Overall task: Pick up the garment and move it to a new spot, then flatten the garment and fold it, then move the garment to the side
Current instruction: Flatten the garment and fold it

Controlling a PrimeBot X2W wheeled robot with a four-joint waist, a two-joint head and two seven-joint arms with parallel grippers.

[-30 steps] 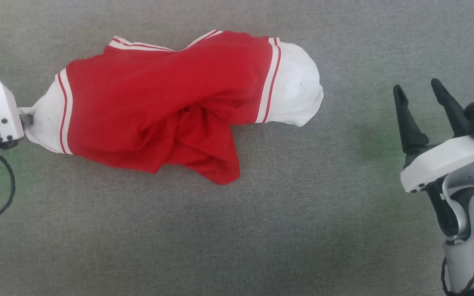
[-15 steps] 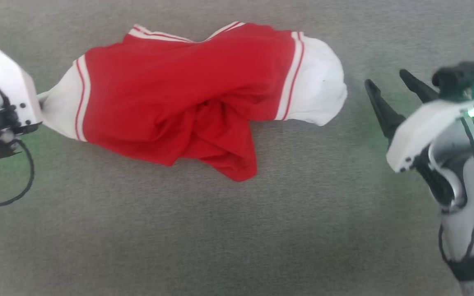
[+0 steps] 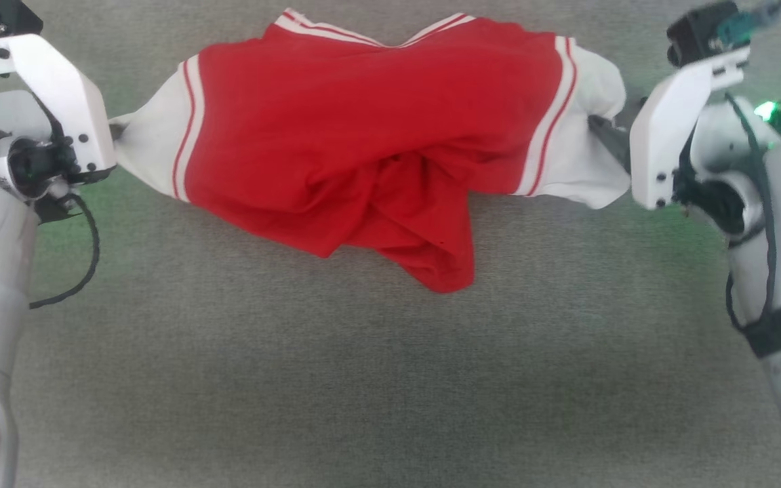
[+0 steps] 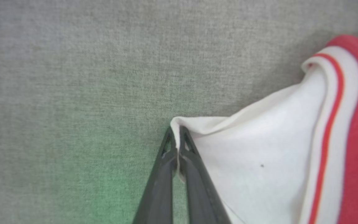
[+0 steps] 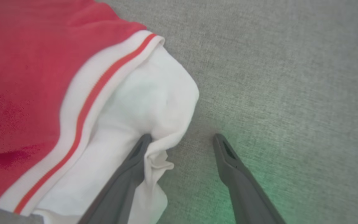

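The garment's red body will fall open and hang down when I lift both white sleeves, because loose folds are bunched up below the garment's stretched shoulders.
The garment, a red jersey with white sleeves and striped trim, lies crumpled on the grey cloth surface, stretched left to right. My left gripper is shut on the tip of the garment's left white sleeve; in the head view its fingers are tucked under the white wrist housing. My right gripper stands open at the other white sleeve. One finger presses against the sleeve's edge and a small fold lies between the jaws. Its dark finger touches the sleeve in the head view.
A grey woven surface spreads out all around the garment. A black cable loops beside my left forearm. Green light glows on the surface near both wrists.
The left gripper has shut on the left sleeve tip. My right arm has swung in from the lower right to the right sleeve. The head camera has shifted too.
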